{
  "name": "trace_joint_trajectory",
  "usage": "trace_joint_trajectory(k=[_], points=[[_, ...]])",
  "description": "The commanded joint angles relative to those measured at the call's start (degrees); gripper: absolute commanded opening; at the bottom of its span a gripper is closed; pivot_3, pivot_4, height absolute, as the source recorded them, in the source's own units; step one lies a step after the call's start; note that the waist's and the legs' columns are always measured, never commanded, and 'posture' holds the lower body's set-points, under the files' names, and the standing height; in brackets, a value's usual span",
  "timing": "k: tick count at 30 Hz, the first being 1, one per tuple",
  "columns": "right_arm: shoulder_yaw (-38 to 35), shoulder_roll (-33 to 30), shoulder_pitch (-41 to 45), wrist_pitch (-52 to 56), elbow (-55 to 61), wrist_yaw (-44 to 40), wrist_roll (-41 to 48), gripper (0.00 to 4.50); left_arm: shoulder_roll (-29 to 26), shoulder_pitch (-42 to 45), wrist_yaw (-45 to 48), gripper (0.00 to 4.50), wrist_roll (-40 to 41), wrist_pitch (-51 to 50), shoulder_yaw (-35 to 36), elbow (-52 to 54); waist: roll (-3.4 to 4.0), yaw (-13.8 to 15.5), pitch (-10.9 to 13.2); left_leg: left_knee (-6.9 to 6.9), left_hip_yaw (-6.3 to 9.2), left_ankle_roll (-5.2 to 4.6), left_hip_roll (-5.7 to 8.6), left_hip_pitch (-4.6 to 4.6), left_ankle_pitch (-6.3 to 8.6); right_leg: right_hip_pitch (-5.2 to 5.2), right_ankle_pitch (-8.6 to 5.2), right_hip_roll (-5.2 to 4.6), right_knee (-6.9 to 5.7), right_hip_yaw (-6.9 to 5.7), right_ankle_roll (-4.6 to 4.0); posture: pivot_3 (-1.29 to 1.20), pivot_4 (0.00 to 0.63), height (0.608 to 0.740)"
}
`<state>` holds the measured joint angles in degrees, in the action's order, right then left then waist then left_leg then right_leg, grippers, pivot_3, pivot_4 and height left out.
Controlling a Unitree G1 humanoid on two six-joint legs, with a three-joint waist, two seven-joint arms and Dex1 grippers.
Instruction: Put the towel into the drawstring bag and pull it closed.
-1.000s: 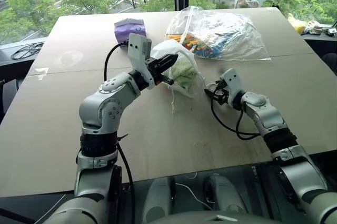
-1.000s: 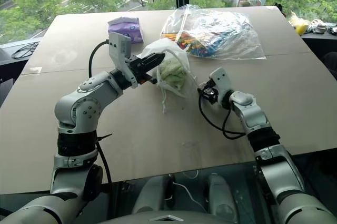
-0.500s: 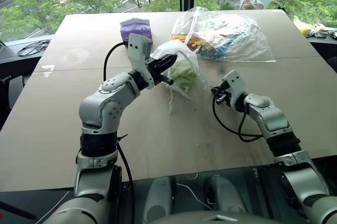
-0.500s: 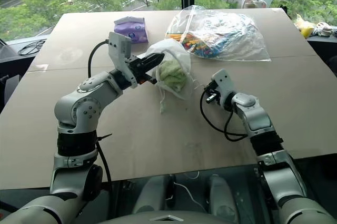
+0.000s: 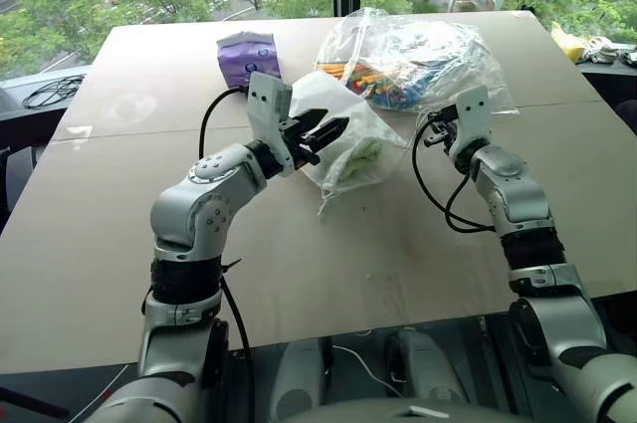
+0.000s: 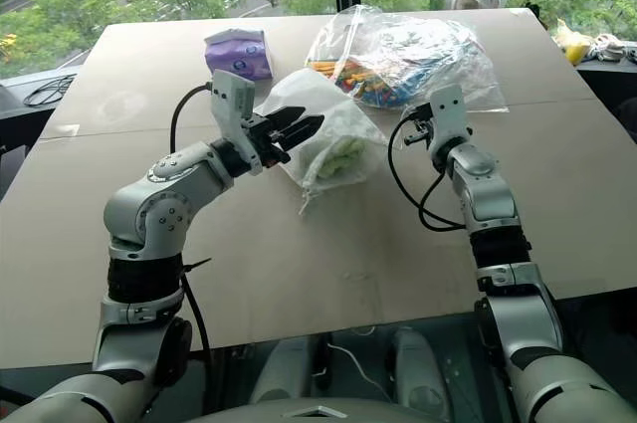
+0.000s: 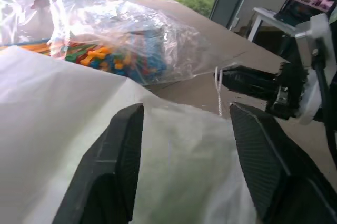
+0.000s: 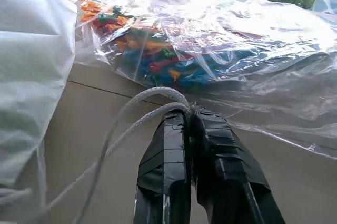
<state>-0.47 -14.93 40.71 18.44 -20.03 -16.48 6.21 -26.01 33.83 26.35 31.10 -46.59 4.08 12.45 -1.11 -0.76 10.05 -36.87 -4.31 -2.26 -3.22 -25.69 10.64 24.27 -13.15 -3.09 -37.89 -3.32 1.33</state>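
Note:
I expect the drawstring bag (image 5: 350, 149) to hang with the towel sagging low when I pull the cord's ends up and apart, because cord (image 5: 322, 208) leaves the bag at opposite corners.
The drawstring bag (image 5: 333, 105) lies on the table (image 5: 299, 254) between my arms, with the light green towel (image 5: 360, 156) showing through its thin white wall. My left gripper (image 5: 333, 134) is open, and its black fingers (image 7: 121, 150) stand apart against the bag's side. My right gripper (image 5: 430, 130) is shut on the bag's white cord (image 8: 152, 100), off to the bag's right and lifted above the table. The cord runs slack from the bag to the fingertips (image 8: 174, 124). A loose end of cord (image 5: 326, 199) trails from the bag toward me.
A large clear plastic bag of colourful items (image 5: 423, 55) lies just behind the white bag and the right gripper. A small purple packet (image 5: 247, 50) sits at the back left. A black cable (image 5: 45, 95) lies off the table's left edge, and windows stand behind it.
My left gripper has opened and let go of the bag. My right gripper has risen and moved right with the cord, and the bag has stretched out toward it.

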Motion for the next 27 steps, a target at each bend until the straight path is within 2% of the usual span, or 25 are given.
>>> trace_joint_trajectory(k=[1, 3, 5, 9, 15, 18, 27], points=[[-0.9, -0.3, 0.6, -1.0, 1.1, 1.5, -1.0, 0.00, -4.2, 2.7, 3.9, 2.76, 2.8, 0.9, 5.6, 1.6, 0.01, -0.1, 0.0, 0.01, -0.01, 0.00, -0.01, 0.00, 0.00, 0.02, 0.00, 0.01, 0.01, 0.02, 0.00, 0.00, 0.150, 0.740], [-1.2, -0.3, 0.6, -1.0, 0.8, 1.8, -1.1, 0.00, -6.8, 2.5, 7.5, 2.76, 7.3, -1.0, 9.1, 2.1, 0.01, -0.1, 0.0, 0.00, -0.01, 0.00, -0.03, -0.01, 0.00, 0.06, 0.00, 0.01, -0.01, 0.01, 0.00, 0.00, 0.150, 0.740], [-1.4, -0.3, 0.7, -1.1, 0.4, 1.9, -1.2, 0.00, -10.6, -0.7, 12.5, 2.76, 9.1, -2.2, 9.7, 2.9, 0.02, -0.2, 0.0, 0.00, -0.02, 0.00, -0.04, 0.00, 0.00, 0.06, -0.01, 0.00, -0.02, 0.03, 0.00, 0.00, 0.150, 0.740], [-1.7, -0.4, 1.4, -1.3, -0.3, 2.1, -1.4, 0.00, -20.3, -11.8, 21.8, 2.76, 5.1, 0.2, 4.1, 5.5, 0.07, -0.6, 0.0, 0.15, -0.20, 0.01, -0.04, 0.09, 0.00, 0.09, -0.01, -0.03, 0.01, 0.19, -0.01, 0.00, 0.150, 0.740], [-2.0, -0.4, 0.8, -0.9, 0.6, 2.3, -1.2, 0.00, -24.4, -18.8, 25.5, 2.76, -0.1, 3.4, -1.9, 4.9, 0.06, 0.1, 0.1, 0.16, -0.20, 0.01, -0.10, -0.10, -0.01, 0.32, -0.01, -0.08, -0.03, 0.17, -0.03, 0.00, 0.150, 0.740], [-2.0, -0.4, 0.3, -0.7, 1.1, 2.2, -1.2, 0.00, -22.6, -18.3, 23.8, 2.76, -5.6, 8.0, -5.9, 2.3, 0.08, 0.0, 0.1, 0.15, -0.25, 0.01, -0.09, -0.06, -0.01, 0.32, -0.02, -0.13, -0.04, 0.21, -0.04, 0.00, 0.150, 0.740], [-2.2, -0.6, 0.7, -0.2, 1.3, 2.1, -1.1, 0.00, -9.9, -15.4, 15.9, 2.76, -13.4, 14.4, -10.9, -3.9, 0.07, 0.0, 0.0, 0.14, -0.40, -0.01, -0.06, -0.06, -0.01, 0.35, 0.00, -0.02, -0.07, 0.34, -0.02, 0.00, 0.150, 0.740]])
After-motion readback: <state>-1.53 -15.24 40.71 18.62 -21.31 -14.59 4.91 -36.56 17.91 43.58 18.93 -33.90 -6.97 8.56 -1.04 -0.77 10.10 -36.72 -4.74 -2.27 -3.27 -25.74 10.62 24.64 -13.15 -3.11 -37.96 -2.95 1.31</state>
